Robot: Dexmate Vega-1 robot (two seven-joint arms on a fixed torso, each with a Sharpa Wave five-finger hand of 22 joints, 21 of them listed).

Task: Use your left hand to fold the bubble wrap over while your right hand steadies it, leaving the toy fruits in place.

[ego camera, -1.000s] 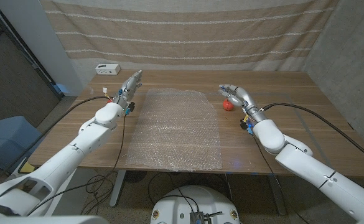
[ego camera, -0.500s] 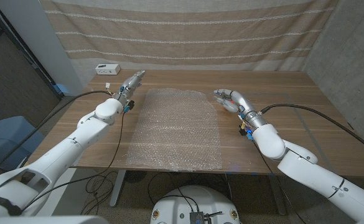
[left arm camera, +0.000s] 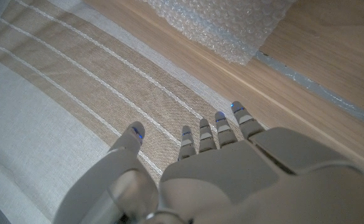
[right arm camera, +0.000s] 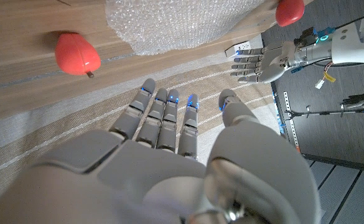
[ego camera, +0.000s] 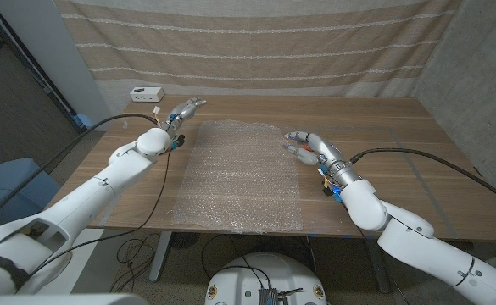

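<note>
The bubble wrap's far edge (ego camera: pixel 237 123) is lying thin and loose. The far half (ego camera: pixel 242 151) will therefore fold over and stay down when I bring it toward me.
The bubble wrap (ego camera: pixel 239 174) lies spread flat in the middle of the wooden table (ego camera: pixel 383 127). My left hand (ego camera: pixel 184 110) hovers open by the sheet's far left corner, clear of the wrap corner (left arm camera: pixel 225 25), its fingers (left arm camera: pixel 206 134) apart. My right hand (ego camera: pixel 303 144) is open at the sheet's far right edge, fingers pointing toward the wrap; whether it touches I cannot tell. In the right wrist view a red toy fruit (right arm camera: pixel 76 53) lies beside the wrap (right arm camera: pixel 175 25), a second red fruit (right arm camera: pixel 289 11) sits past the sheet, and my left hand (right arm camera: pixel 256 65) is open beyond it.
A small white box (ego camera: pixel 147 93) sits at the table's far left corner. A striped beige curtain (ego camera: pixel 256 42) hangs behind the table. Black cables (ego camera: pixel 417 157) trail from both arms across the tabletop.
My right hand has moved left from beside the red fruit to the wrap's far right edge, now covering the fruit in the head view. My left hand shifted slightly farther back, still open.
</note>
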